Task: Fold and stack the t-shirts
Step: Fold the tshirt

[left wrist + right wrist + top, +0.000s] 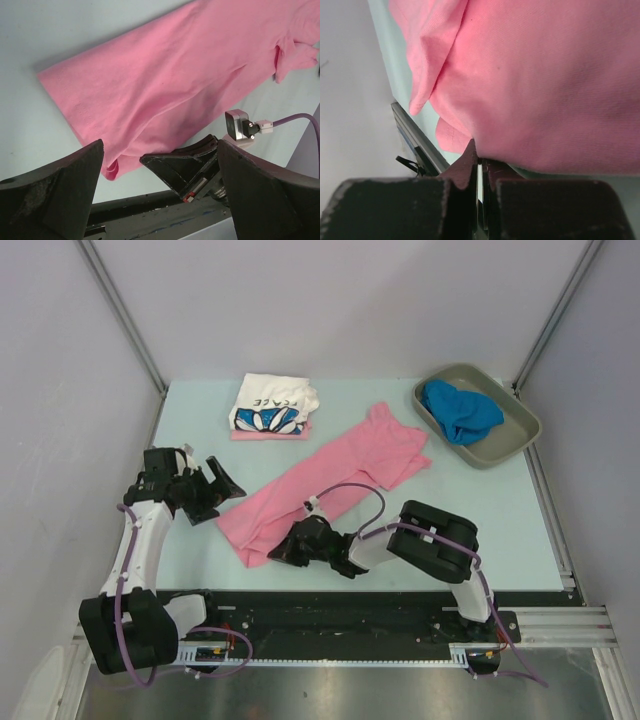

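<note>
The robot's right gripper is holding the slanting pink strip (260, 553) by its hem. The gripper goes on pulling toward the black rail (335, 606) until the strip lies straight before it lets go.
A pink t-shirt (325, 480) lies folded lengthwise in a long diagonal strip on the table; it fills the left wrist view (165, 85) and the right wrist view (545, 85). My right gripper (281, 551) is at the strip's near lower edge, jaws pressed together on the hem (479, 159). My left gripper (222, 486) is open and empty just left of the strip's lower-left end, which it sees along with the right gripper's fingers (182, 167). A white printed t-shirt (272, 403) lies folded on another pink one (268, 433) at the back. A blue t-shirt (458, 410) is crumpled in the tray.
The grey-olive tray (512, 437) stands at the back right corner. The black rail (330, 615) runs along the near table edge, close under the right gripper. Metal frame posts rise at both back corners.
</note>
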`<state>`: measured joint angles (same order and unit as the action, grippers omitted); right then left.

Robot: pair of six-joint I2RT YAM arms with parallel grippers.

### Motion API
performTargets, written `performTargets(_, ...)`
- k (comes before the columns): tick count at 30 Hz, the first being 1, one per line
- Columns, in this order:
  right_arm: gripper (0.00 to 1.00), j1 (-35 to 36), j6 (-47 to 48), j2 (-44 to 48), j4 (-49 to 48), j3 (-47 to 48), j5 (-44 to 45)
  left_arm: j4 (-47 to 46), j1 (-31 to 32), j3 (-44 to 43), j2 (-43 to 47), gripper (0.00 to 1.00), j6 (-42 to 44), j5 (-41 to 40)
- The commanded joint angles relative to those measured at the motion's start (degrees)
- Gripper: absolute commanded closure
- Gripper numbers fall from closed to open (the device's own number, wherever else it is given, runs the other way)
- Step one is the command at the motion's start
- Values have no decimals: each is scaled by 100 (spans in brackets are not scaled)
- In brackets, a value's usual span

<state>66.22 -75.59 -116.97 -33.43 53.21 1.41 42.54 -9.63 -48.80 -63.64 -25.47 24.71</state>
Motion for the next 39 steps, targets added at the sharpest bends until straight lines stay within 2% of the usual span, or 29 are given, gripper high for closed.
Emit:
performTargets(1, 100, 137, 562, 340, 1039, 49, 175, -115, -57, 2, 53, 0, 130, 219)
performTargets(3, 100, 260, 720, 560, 1435, -82, 289, -62, -57, 2, 97, 0, 130, 201)
performTargets(9, 100, 594, 976, 2018, 2243, -934, 799, -44, -48, 151, 290, 0, 113, 384)
performTargets(16, 100, 1085, 924, 3829, 4288, -1532, 1721, -1, 75, 563, 896, 0, -10, 509)
performTargets(22, 100, 1341, 240, 5191, 5739, -2121, 2082, -141, 909, 836, 1222, 0, -466, 403)
performTargets(23, 100, 1446, 160, 5349, 5908, -2183, 2152, -193, 1319, 845, 1257, 0, -546, 273)
performTargets(24, 100, 1534, 54, 5629, 6075, -2262, 2205, -246, 1436, 863, 1266, 0, -677, 219)
performTargets(28, 100, 1859, -456, 6123, 7189, -2289, 2381, -474, 1989, 872, 1170, 0, -959, 87)
performTargets(33, 98, 1974, -571, 6362, 7825, -2289, 2329, -703, 2500, 723, 924, 0, -1257, -158)
performTargets(35, 67, 1974, -544, 6379, 7974, -2271, 2425, -818, 2781, 679, 783, 0, -1320, -256)
performTargets(36, 38, 1948, -509, 6371, 7984, -2254, 2504, -861, 2878, 644, 713, 0, -1355, -300)
performTargets(38, 8, 1895, -352, 6327, 7940, -2062, 2723, -958, 3063, 547, 476, 0, -1381, -344)
performTargets(39, 1, 1843, -90, 6309, 7896, -1939, 2776, -985, 3116, 503, 371, 0, -1381, -335)
